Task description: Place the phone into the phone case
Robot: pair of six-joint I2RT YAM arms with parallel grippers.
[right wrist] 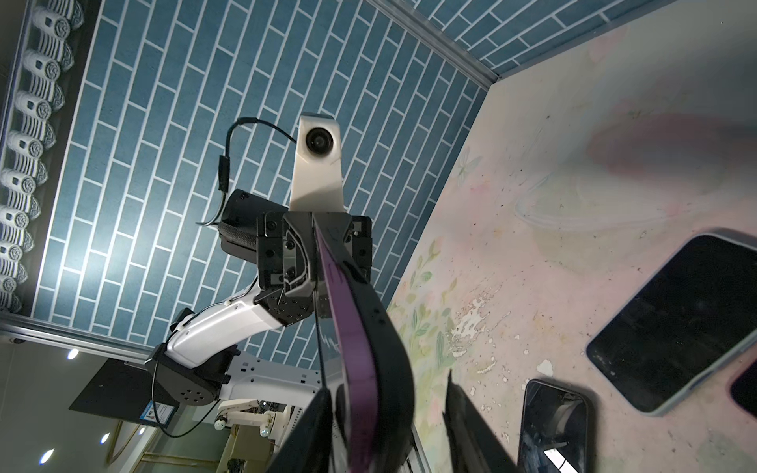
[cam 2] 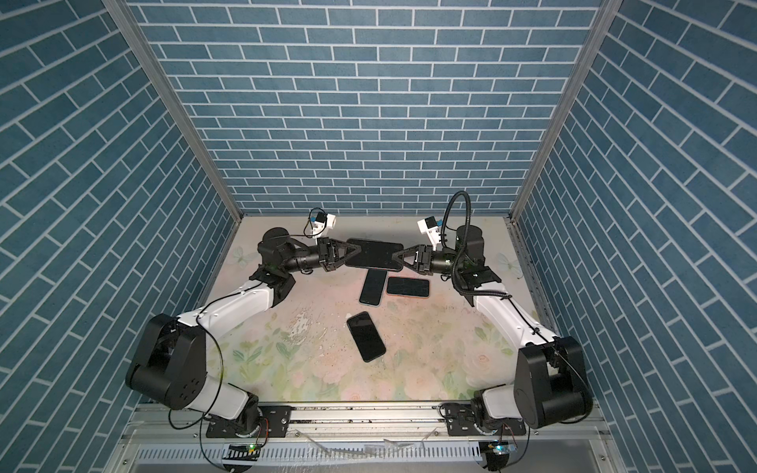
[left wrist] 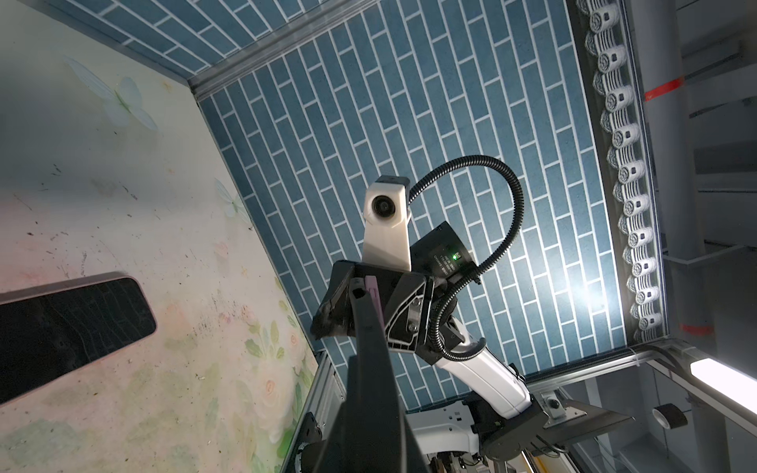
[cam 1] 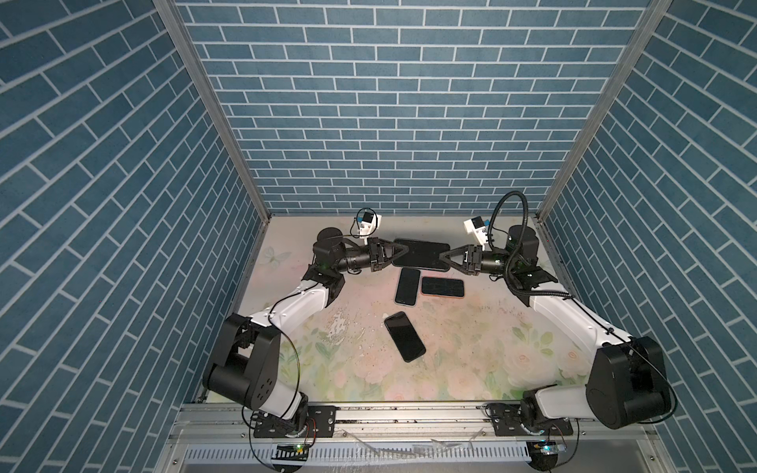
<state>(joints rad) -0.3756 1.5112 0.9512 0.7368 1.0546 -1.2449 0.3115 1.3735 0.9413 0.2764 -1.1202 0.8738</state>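
The phone's purple edge (right wrist: 354, 358) sticks out of the case's far side. My right gripper should open, go to the case's far corner (cam 1: 447, 245) and push the phone in.
Both arms meet above the back of the table at a dark slab, the phone case (cam 1: 422, 254) (cam 2: 375, 254) with the phone in or against it. In the right wrist view the phone (right wrist: 352, 340) shows as a purple edge lying against the black case (right wrist: 387, 327). My left gripper (cam 1: 403, 250) (cam 2: 357, 249) (left wrist: 372, 430) is shut on the slab's left end. My right gripper (cam 1: 443, 256) (cam 2: 395, 256) (right wrist: 387, 409) straddles the right end with its jaws apart. One finger (right wrist: 311, 430) is at the slab and the other finger (right wrist: 467, 430) stands clear of it.
Three other phones lie on the floral table (cam 1: 471, 352): one in a light blue case (cam 1: 408, 286) (right wrist: 672, 323), one with a pinkish rim (cam 1: 442, 286) (left wrist: 69, 327), and a dark one (cam 1: 404, 336) (right wrist: 553, 426) nearer the front. Blue brick walls enclose three sides.
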